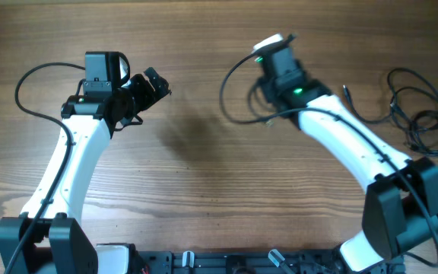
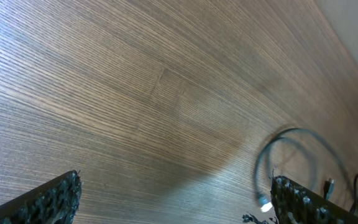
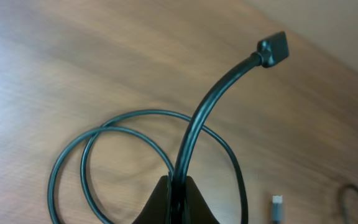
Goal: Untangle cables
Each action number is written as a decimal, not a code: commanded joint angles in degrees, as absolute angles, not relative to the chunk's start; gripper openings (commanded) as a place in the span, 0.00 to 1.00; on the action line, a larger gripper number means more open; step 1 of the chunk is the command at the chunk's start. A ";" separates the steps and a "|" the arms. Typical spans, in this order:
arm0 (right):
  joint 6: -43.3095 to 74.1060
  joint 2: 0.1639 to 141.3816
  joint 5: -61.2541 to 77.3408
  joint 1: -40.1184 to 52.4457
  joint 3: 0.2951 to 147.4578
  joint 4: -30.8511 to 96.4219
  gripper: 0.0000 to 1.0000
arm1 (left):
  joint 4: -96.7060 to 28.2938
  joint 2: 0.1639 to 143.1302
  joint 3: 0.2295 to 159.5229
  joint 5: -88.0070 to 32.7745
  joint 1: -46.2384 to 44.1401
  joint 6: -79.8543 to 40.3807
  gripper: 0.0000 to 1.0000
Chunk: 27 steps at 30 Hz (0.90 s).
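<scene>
I keep going toward the bundle [image 1: 424, 122] with my right gripper and let go there, since the thin black cable is pinched near its plug and its loop [image 1: 223, 95] is clear of the bundle.
A thin black cable [image 3: 194, 118] is pinched between my right gripper's [image 3: 174, 190] shut fingers. Its plug end [image 3: 273, 48] sticks up past them and the rest hangs in a double loop [image 3: 86, 155] above the wood. In the overhead view this gripper [image 1: 268, 61] is at the upper middle with the loop [image 1: 228, 99] to its left. A tangled bundle of more cables [image 1: 417, 114] lies at the far right. My left gripper [image 1: 152, 84] is open and empty, well left of the loop. In the left wrist view its fingers [image 2: 176, 199] are spread wide and the loop [image 2: 291, 149] shows at the right.
The wooden table [image 1: 204, 167] carries everything. A loose small plug [image 3: 278, 206] lies right of the right fingers. Thick black wires run along both white arms. A dark rail [image 1: 226, 262] runs along the front edge.
</scene>
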State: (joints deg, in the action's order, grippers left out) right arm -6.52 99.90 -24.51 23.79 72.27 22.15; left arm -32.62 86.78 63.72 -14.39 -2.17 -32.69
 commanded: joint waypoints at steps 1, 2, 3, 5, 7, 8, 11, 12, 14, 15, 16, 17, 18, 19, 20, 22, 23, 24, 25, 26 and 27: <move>-7.51 99.92 -21.21 17.23 72.64 22.17 0.04 | -32.45 87.13 63.66 -13.82 -2.02 -32.62 1.00; -7.38 99.92 -19.05 14.87 72.64 23.22 0.04 | -32.45 87.13 63.66 -13.80 -2.02 -32.62 1.00; -7.27 99.92 -18.52 12.51 72.62 23.99 0.04 | -32.47 87.13 63.66 -13.80 -2.02 -32.62 1.00; -7.11 99.96 -18.57 9.21 72.62 24.73 0.04 | -32.45 87.13 63.66 -13.82 -1.96 -32.62 1.00; -6.37 99.96 -18.63 6.26 72.62 25.12 0.04 | -32.45 87.13 63.66 -13.82 -1.98 -32.62 1.00; -4.51 99.96 -19.57 4.36 72.62 25.43 0.04 | -32.45 87.13 63.66 -13.80 -2.02 -32.62 1.00; -1.52 99.96 -19.86 0.23 72.62 26.68 0.04 | -32.45 87.13 63.66 -13.82 -2.02 -32.62 1.00; -1.28 99.96 -19.84 -1.69 72.40 26.87 0.04 | -32.45 87.13 63.66 -13.80 -2.02 -32.62 1.00; -1.32 99.96 -19.86 -3.66 71.79 26.59 0.04 | -32.45 87.13 63.66 -13.80 -2.02 -32.62 1.00; -1.34 100.12 -19.84 -5.10 71.59 26.63 0.04 | -32.45 87.13 63.66 -13.82 -2.02 -32.62 1.00; -1.45 100.31 -19.86 -6.09 71.57 26.65 0.05 | -32.45 87.13 63.66 -13.82 -2.02 -32.62 1.00; -1.50 100.73 -19.88 -7.35 71.57 26.44 0.06 | -32.45 87.13 63.66 -13.82 -2.02 -32.62 1.00; -1.45 101.01 -19.88 -8.25 71.57 26.30 0.07 | -32.45 87.13 63.66 -13.82 -2.00 -32.62 1.00; -1.45 101.56 -19.88 -9.39 71.57 26.15 0.08 | -32.45 87.13 63.66 -13.82 -2.02 -32.62 1.00; -1.28 101.89 -19.86 -10.33 71.57 26.13 0.11 | -32.45 87.13 63.66 -13.82 -2.02 -32.62 1.00; -1.28 103.00 -19.51 -12.27 71.55 26.15 0.39 | -32.45 87.13 63.66 -13.82 -2.02 -32.62 1.00; -1.28 103.72 -19.14 -12.95 71.55 26.20 0.53 | -32.45 87.13 63.66 -13.82 -2.02 -32.62 1.00; -1.26 104.20 -18.44 -13.45 71.55 26.35 0.66 | -32.45 87.13 63.66 -13.80 -2.02 -32.62 1.00; -0.82 105.45 -15.66 -13.98 71.55 26.41 0.91 | -32.45 87.13 63.66 -13.82 -2.02 -32.62 1.00; -0.89 105.95 -13.93 -14.00 71.55 26.46 0.99 | -32.45 87.13 63.66 -13.82 -2.02 -32.62 1.00; -0.86 106.54 -12.91 -14.00 71.55 26.44 1.00 | -32.45 87.13 63.66 -13.82 -2.02 -32.62 1.00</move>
State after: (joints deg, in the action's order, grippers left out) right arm -1.37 103.68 -18.15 -14.00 72.14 26.35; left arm -32.62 86.78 63.72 -14.39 -2.17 -32.69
